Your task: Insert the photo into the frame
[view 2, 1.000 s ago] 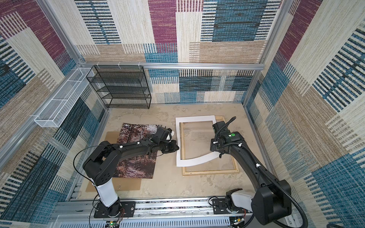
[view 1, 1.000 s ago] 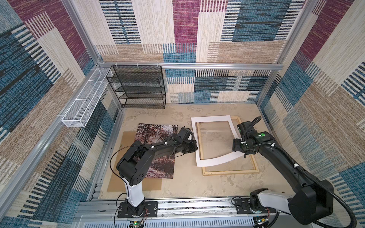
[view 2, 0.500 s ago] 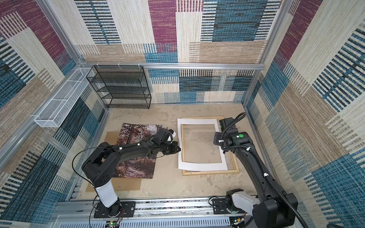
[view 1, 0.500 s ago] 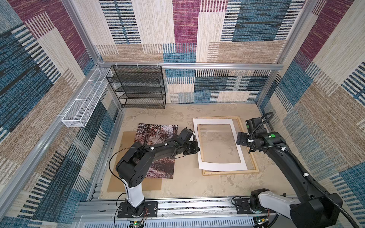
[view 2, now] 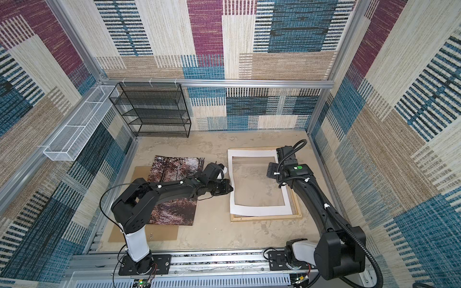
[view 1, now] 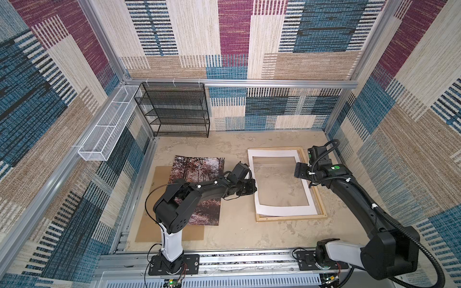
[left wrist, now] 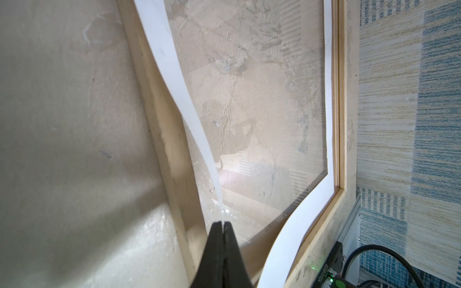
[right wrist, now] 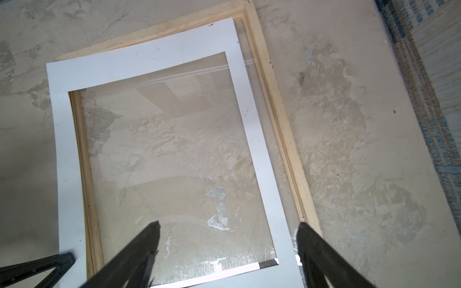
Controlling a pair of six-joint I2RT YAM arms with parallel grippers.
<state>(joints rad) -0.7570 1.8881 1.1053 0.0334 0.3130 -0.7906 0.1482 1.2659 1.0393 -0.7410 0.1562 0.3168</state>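
Note:
The mat's edge in my left gripper curves up over the frame's strip. Next, I ease it inside the frame's strip and let go before getting the photo.
The photo lies picture side up at the left, partly under my left arm. On the right, the pale wood frame lies flat with its clear pane. A white mat rests askew on it. My left gripper is shut on the mat's left edge, which is lifted and bowed over the frame's strip. Above the frame's right side, my right gripper hangs open and holds nothing, over the mat.
A brown backing board lies under the photo. A black wire rack stands at the back left. A white mesh basket hangs on the left wall. Carpeted walls close in on the table on three sides.
My right gripper has let go of the mat's right edge and risen toward the back right. The mat has dropped flatter onto the frame. The left gripper has kept its hold.

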